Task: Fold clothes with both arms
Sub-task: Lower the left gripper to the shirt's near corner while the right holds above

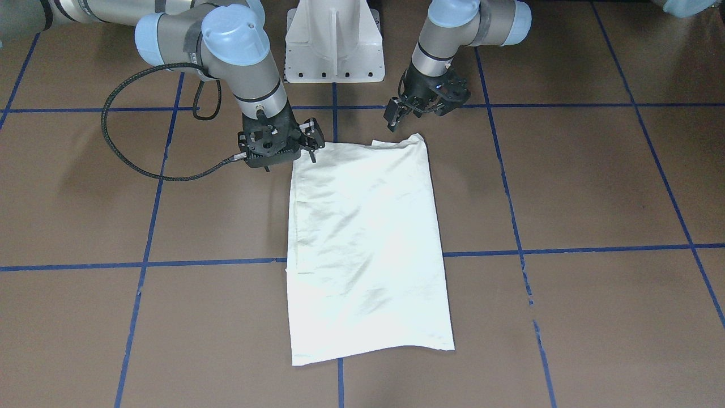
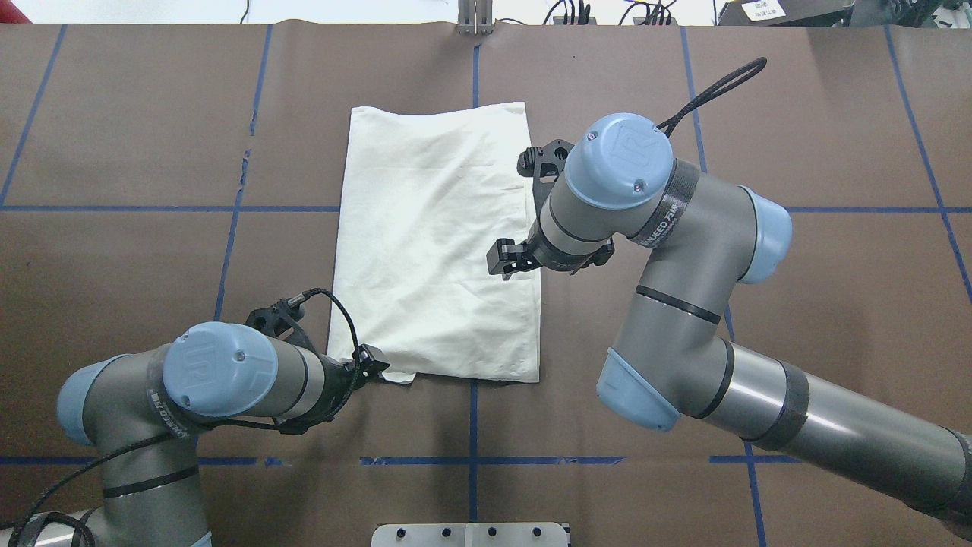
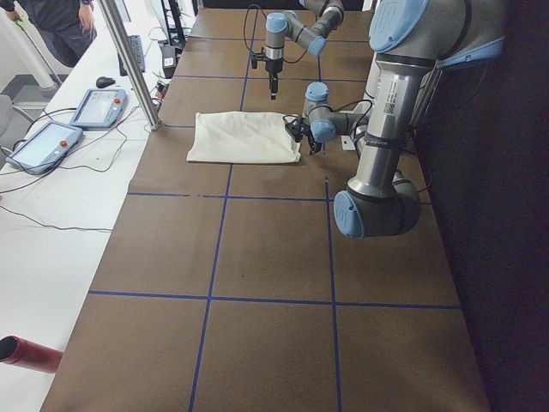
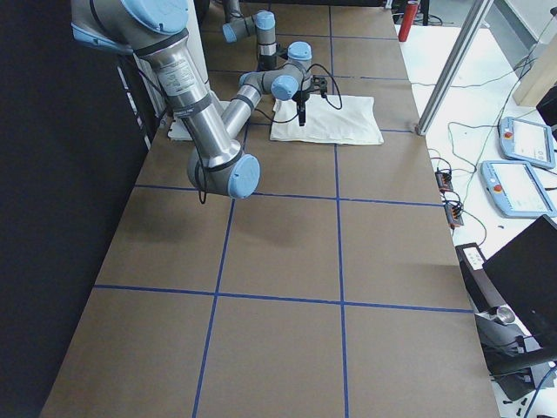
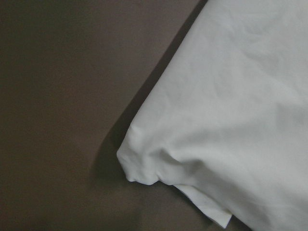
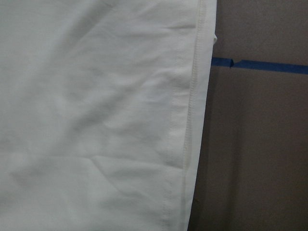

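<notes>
The whole shirt (image 1: 367, 251) will come along, still folded, when I lift and pull the shirt's corner, because the shirt's far hem (image 1: 374, 351) is lying flat and free.
The cream-white shirt (image 1: 368, 243) lies flat on the table, folded into a long rectangle. Its plain side is up and the cat print is hidden. It also shows in the overhead view (image 2: 433, 243). My left gripper (image 1: 433, 105) hovers just off the shirt's near-left corner (image 5: 139, 168), open and empty. In the overhead view the left gripper (image 2: 370, 363) sits at that corner. My right gripper (image 1: 272, 156) hangs above the shirt's right hemmed edge (image 6: 192, 120), about midway along it, open and empty. No fingers show in either wrist view.
The white pedestal base (image 1: 334, 45) stands at the robot's side of the table. Blue tape lines (image 1: 566, 248) cross the brown table. Teach pendants (image 3: 94, 107) and a metal post (image 3: 129, 60) stand beyond the far edge. A red bottle (image 3: 30, 354) lies there too.
</notes>
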Action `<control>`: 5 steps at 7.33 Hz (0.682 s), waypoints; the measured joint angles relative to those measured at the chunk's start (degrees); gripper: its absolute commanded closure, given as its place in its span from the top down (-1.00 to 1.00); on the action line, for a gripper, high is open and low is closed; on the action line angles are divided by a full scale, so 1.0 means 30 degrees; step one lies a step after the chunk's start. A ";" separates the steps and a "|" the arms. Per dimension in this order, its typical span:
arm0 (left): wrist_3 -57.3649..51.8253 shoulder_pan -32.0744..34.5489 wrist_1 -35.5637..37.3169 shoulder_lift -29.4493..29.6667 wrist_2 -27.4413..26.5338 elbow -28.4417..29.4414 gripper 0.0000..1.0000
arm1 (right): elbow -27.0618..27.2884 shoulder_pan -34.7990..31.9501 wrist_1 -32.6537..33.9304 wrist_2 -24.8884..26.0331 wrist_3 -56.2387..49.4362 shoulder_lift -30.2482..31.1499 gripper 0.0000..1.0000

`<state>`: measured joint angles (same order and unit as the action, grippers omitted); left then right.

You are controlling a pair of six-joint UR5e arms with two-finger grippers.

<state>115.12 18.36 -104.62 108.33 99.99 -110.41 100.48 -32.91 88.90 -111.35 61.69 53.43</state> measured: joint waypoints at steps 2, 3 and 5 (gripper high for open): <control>0.0064 0.0061 0.0141 0.0029 -0.0621 0.0642 0.61 | -0.0036 -0.0022 -0.0013 0.0016 0.0004 0.0021 1.00; 0.0039 0.0260 0.0247 0.0016 -0.0725 0.0761 0.53 | -0.0052 -0.0045 -0.0013 0.0023 0.0004 0.0026 1.00; -0.0076 0.0640 0.0665 0.0004 -0.0794 0.0816 0.41 | -0.0063 -0.0086 -0.0014 0.0008 0.0004 0.0031 1.00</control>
<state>114.89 20.28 -102.62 108.34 97.61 -107.97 100.29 -33.17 88.86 -111.33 61.70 53.52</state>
